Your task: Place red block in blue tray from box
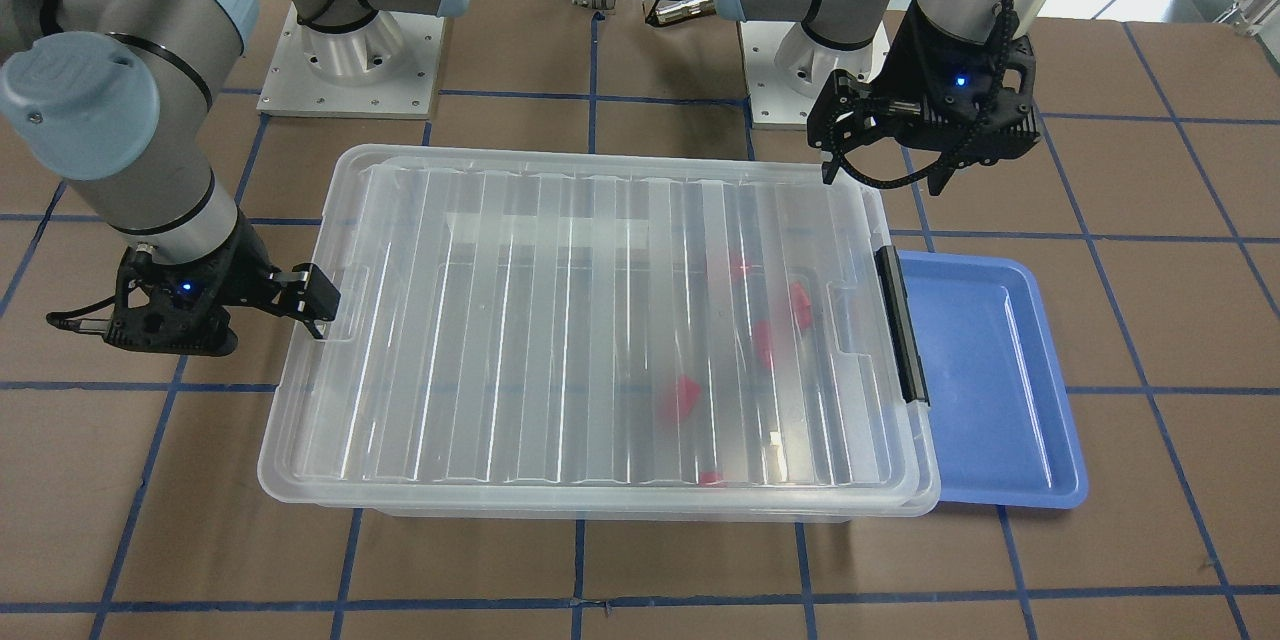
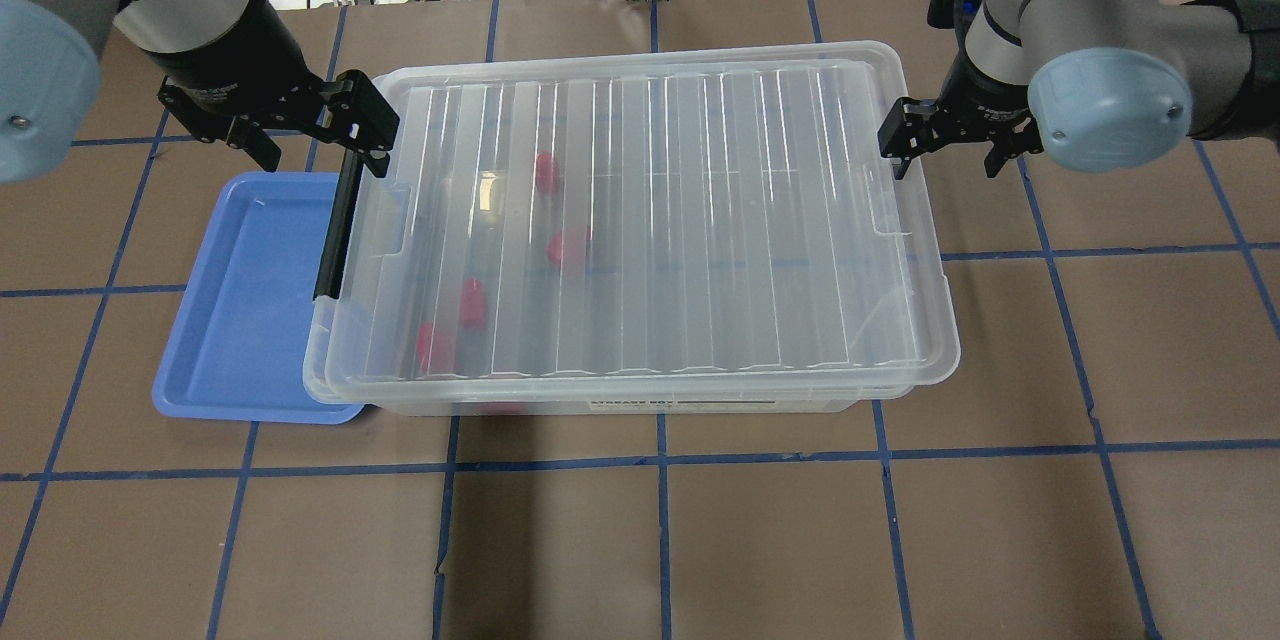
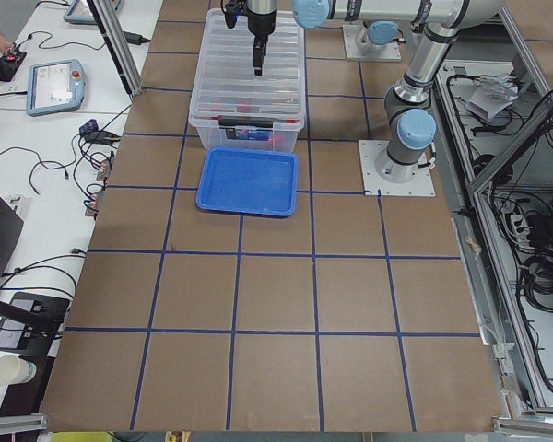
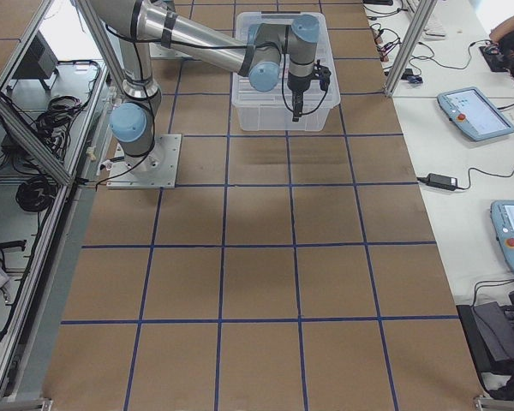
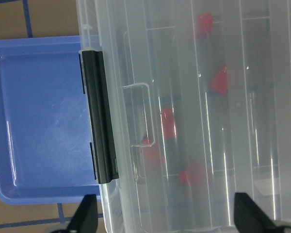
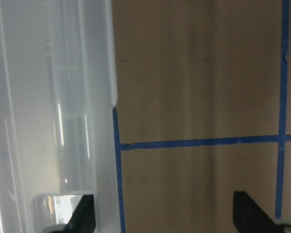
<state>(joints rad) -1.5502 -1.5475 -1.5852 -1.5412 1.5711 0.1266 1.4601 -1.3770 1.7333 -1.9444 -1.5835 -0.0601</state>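
Observation:
The red blocks [image 1: 768,334] are under the ribbed lid, so next my right gripper pulls the lid's opposite end [image 1: 344,310] away from the clip handle before my left gripper reaches in.
The box [image 2: 640,220] is a clear bin with its ribbed lid on and a black clip handle [image 2: 335,230] at one short end. Several red blocks [image 2: 568,245] lie inside it, seen through the lid [image 1: 765,340]. The blue tray [image 2: 240,320] lies flat against the clip end, partly under the box's rim, with nothing in it [image 5: 39,121]. My left gripper [image 2: 320,135] is open and hovers above the clip end [image 5: 167,216]. My right gripper [image 2: 945,148] is open at the opposite short end, one finger over the rim and one over the table [image 6: 166,216].
The brown table surface [image 2: 760,540] has a grid of blue tape lines. Both arm bases [image 1: 350,60] stand at the far side behind the box. Cables and screens lie off the table in the side views.

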